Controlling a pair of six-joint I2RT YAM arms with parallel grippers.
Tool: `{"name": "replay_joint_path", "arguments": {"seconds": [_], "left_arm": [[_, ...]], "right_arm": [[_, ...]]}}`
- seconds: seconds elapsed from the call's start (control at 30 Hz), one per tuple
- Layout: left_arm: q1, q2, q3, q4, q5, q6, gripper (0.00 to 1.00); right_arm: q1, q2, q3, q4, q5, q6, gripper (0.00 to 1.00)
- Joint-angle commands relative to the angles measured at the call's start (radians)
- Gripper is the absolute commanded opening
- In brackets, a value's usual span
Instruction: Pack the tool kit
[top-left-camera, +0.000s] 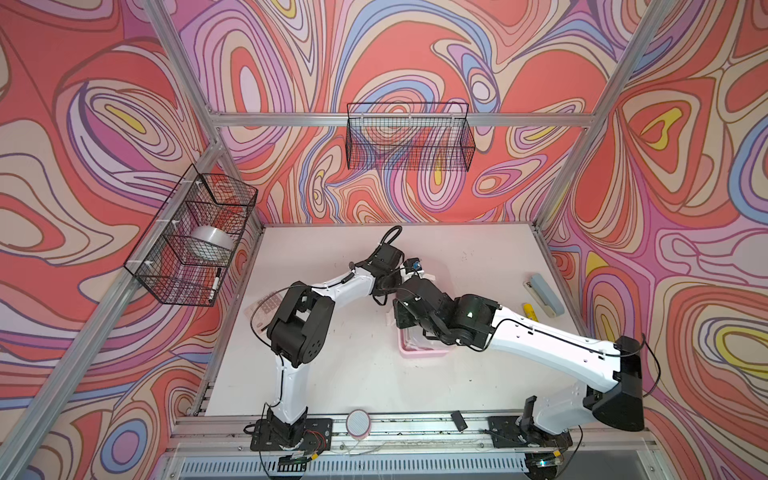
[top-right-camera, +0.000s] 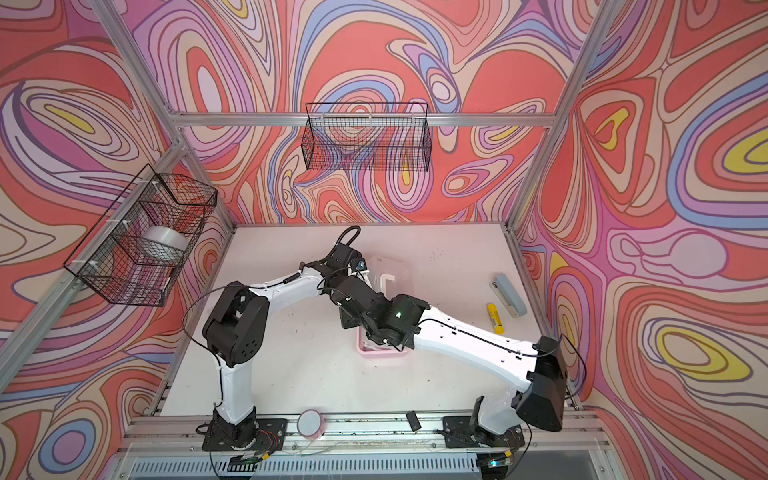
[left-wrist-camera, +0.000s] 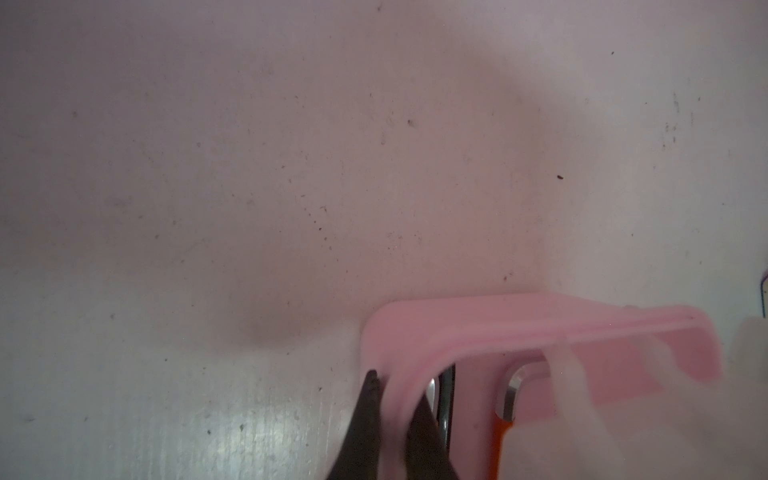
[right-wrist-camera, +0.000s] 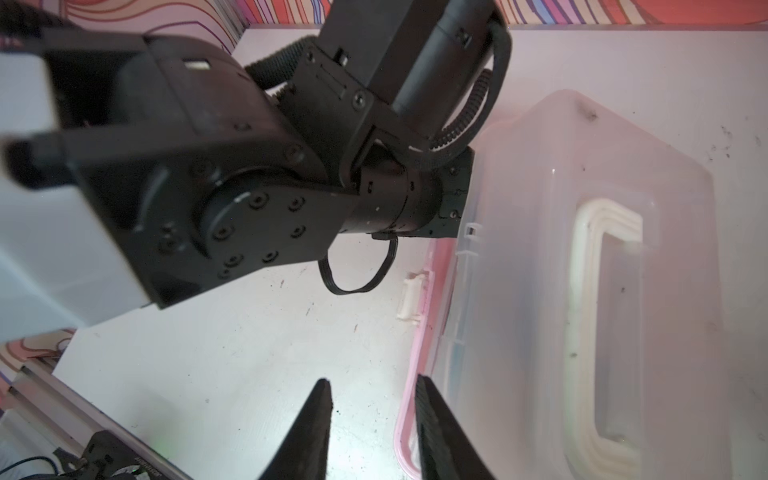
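Next, I move my left gripper back toward the white latch (right-wrist-camera: 413, 296) while my right gripper presses the lid, because my left gripper on the case's pink side (left-wrist-camera: 405, 369) is in the lid's way.
The tool kit (top-left-camera: 424, 351) (top-right-camera: 380, 352) is a pale pink case in the middle of the table, largely covered by my two arms in both top views. Its translucent lid (right-wrist-camera: 582, 232) with the white C-shaped handle (top-right-camera: 388, 282) (right-wrist-camera: 590, 316) lies over it. My left gripper (left-wrist-camera: 395, 401) is shut on the pink wall (left-wrist-camera: 415, 332) at a far corner, one finger outside and one inside. A silver hex key (left-wrist-camera: 509, 390) and an orange tool (left-wrist-camera: 498, 436) show inside. My right gripper (right-wrist-camera: 374, 384) is open at the case's left side. One of its fingers overlaps the pink rim (right-wrist-camera: 405, 419); nothing is held.
A grey-blue oblong bar (top-left-camera: 546, 293) and a yellow marker (top-left-camera: 530, 311) lie at the table's right edge. A calculator (top-left-camera: 268, 305) sits at the left under my left arm. Wire baskets hang on the left wall (top-left-camera: 195, 237) and back wall (top-left-camera: 409, 137). A pink round disc (top-left-camera: 358, 422) rests on the front rail.
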Motion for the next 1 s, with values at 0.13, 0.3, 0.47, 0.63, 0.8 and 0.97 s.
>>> {"name": "replay_joint_path", "arguments": {"seconds": [0.13,0.3,0.47,0.63,0.8,0.97], "left_arm": [[0.028,-0.100,-0.018,0.078,-0.024,-0.070,0.17],[0.050,-0.090,0.007,0.083,-0.027,-0.062,0.25],[0.068,-0.046,0.080,0.053,-0.016,-0.054,0.31],[0.076,-0.052,0.075,0.053,-0.026,-0.058,0.38],[0.103,-0.081,0.062,0.054,-0.032,-0.043,0.42],[0.109,-0.178,-0.024,0.057,-0.074,0.051,0.65]], "right_arm": [[-0.011,-0.139,-0.055,-0.030,0.073,0.010,0.40],[-0.036,-0.176,-0.091,-0.048,0.081,0.011,0.41],[-0.058,-0.172,-0.123,-0.032,0.060,0.010,0.41],[-0.100,-0.175,-0.154,-0.011,0.018,0.010,0.41],[-0.120,-0.160,-0.152,-0.002,-0.015,0.000,0.41],[-0.153,-0.132,-0.176,0.012,-0.090,0.022,0.42]]}}
